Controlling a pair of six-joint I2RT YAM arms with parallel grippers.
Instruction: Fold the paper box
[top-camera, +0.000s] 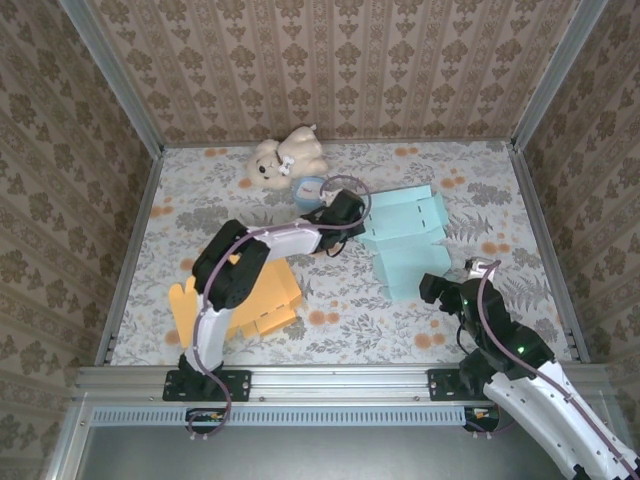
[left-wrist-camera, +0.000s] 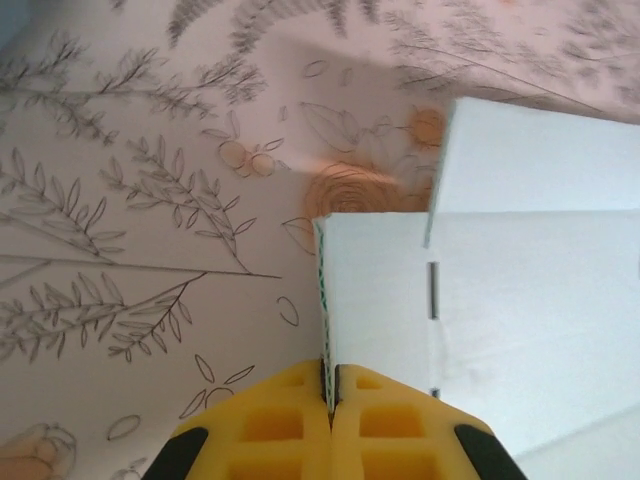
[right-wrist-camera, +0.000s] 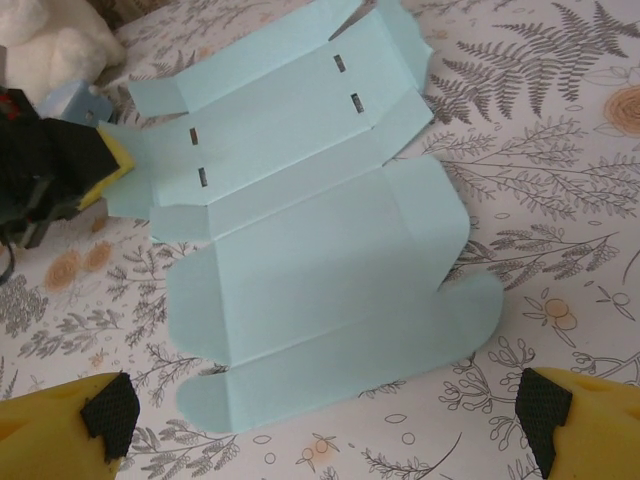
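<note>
My left gripper is holding only a side flap and the long far flap (top-camera: 398, 197) is lying flat, so my right gripper should reach over to the long far flap and pinch its far edge (top-camera: 422, 187).
The light blue paper box (top-camera: 405, 235) lies unfolded and mostly flat on the floral tablecloth, right of centre. My left gripper (top-camera: 350, 215) reaches to its left edge and is shut on a side flap (left-wrist-camera: 325, 300), which stands on edge between the yellow pads (left-wrist-camera: 380, 420). From the right wrist, the box (right-wrist-camera: 320, 250) spreads out ahead with its rounded flaps nearest, and the left gripper (right-wrist-camera: 105, 165) pinches its far left flap. My right gripper (top-camera: 455, 280) hovers just off the box's near right corner, open (right-wrist-camera: 327, 418), nothing between its fingers.
A cream plush dog (top-camera: 285, 155) and a small blue object (top-camera: 312, 190) sit behind the left gripper. An orange flat box blank (top-camera: 250, 300) lies at the front left under the left arm. Patterned walls close in three sides.
</note>
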